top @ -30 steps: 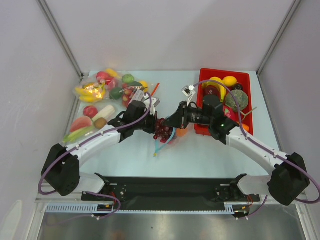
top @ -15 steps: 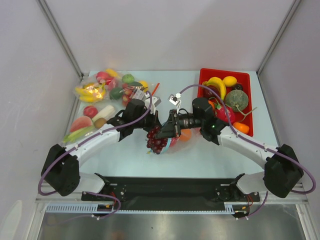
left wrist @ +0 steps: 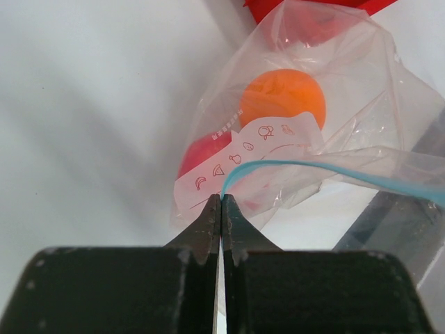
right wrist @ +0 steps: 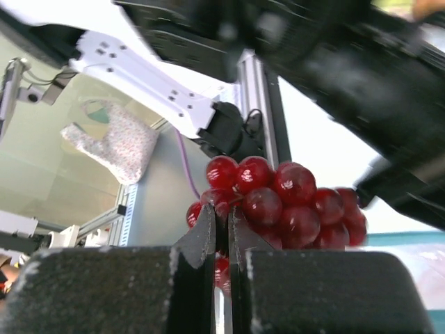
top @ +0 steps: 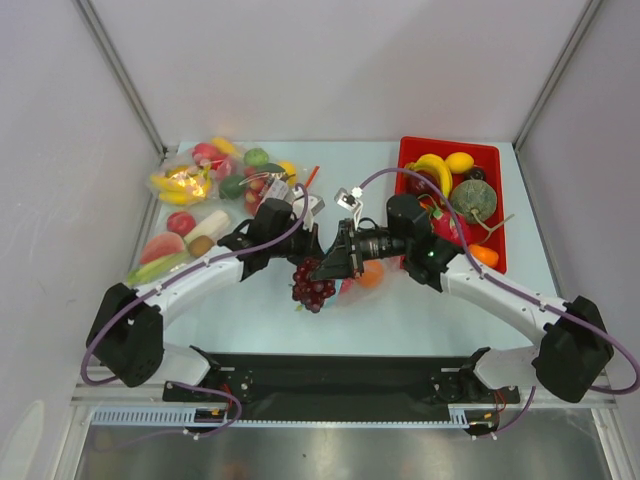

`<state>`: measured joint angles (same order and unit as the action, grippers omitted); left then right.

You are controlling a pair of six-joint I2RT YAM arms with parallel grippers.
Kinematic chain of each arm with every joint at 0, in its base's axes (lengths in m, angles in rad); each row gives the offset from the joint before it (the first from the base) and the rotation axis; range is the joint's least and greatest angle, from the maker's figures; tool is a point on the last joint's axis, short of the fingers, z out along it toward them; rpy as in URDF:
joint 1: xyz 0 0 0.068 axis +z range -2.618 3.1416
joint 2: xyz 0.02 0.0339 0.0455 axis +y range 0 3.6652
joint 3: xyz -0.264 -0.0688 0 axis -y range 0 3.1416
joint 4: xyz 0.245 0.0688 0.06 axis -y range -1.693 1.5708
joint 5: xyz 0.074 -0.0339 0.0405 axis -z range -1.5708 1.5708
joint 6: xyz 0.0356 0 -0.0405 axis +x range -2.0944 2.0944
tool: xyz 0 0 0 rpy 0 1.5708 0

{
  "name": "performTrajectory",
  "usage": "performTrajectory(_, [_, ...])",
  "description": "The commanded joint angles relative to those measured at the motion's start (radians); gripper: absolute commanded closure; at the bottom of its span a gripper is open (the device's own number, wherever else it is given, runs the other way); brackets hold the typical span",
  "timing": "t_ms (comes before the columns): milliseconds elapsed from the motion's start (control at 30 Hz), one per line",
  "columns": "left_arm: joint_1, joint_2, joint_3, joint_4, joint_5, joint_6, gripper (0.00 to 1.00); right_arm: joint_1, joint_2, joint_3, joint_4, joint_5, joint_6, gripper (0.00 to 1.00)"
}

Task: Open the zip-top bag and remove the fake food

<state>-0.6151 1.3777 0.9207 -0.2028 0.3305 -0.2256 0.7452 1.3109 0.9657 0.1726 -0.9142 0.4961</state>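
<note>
My right gripper goes on to the red bin and lets go of the dark red grapes (top: 313, 288) over its back corner (top: 481, 167), because the grapes are clear of the bag's zip.
The clear zip-top bag (left wrist: 348, 104) lies at mid-table, between the two arms in the top view (top: 352, 284). My left gripper (left wrist: 221, 200) is shut on its blue-green zip strip (left wrist: 306, 167); it also shows in the top view (top: 302, 244). An orange fruit (left wrist: 281, 97) and a red fruit (left wrist: 201, 156) sit inside the bag. The orange fruit also shows in the top view (top: 372, 272). My right gripper (right wrist: 222, 212) is shut on a bunch of dark red grapes (right wrist: 285, 202). It holds the bunch outside the bag, well above the table (top: 312, 285).
A red bin (top: 488, 158) of fake fruit stands at the back right. Several other bags of fake food (top: 205, 175) lie at the back left, and one lies at the left (top: 170, 250). A black rail (top: 340, 380) runs along the near edge.
My right gripper has swung left and drawn the grape bunch down and to the left, away from the bag. My left gripper has stayed shut on the zip strip.
</note>
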Motion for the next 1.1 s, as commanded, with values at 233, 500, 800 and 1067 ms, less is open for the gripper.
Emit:
performTrajectory(233, [0.0,0.04,0.04,0.033,-0.001,0.02,1.0,0.014,-0.094,0.074,0.082,-0.037,0.018,1.0])
performTrajectory(500, [0.002,0.015,0.027,0.029,-0.051,0.005,1.0,-0.14,-0.148,0.163,-0.1,0.012,-0.059,1.0])
performTrajectory(800, [0.034,-0.062,0.004,0.002,-0.079,0.009,1.0,-0.568,-0.096,0.278,-0.14,-0.048,-0.074,1.0])
performTrajectory(1067, [0.04,-0.085,0.009,-0.026,-0.096,0.026,1.0,-0.82,0.173,0.416,-0.165,0.127,-0.114,1.0])
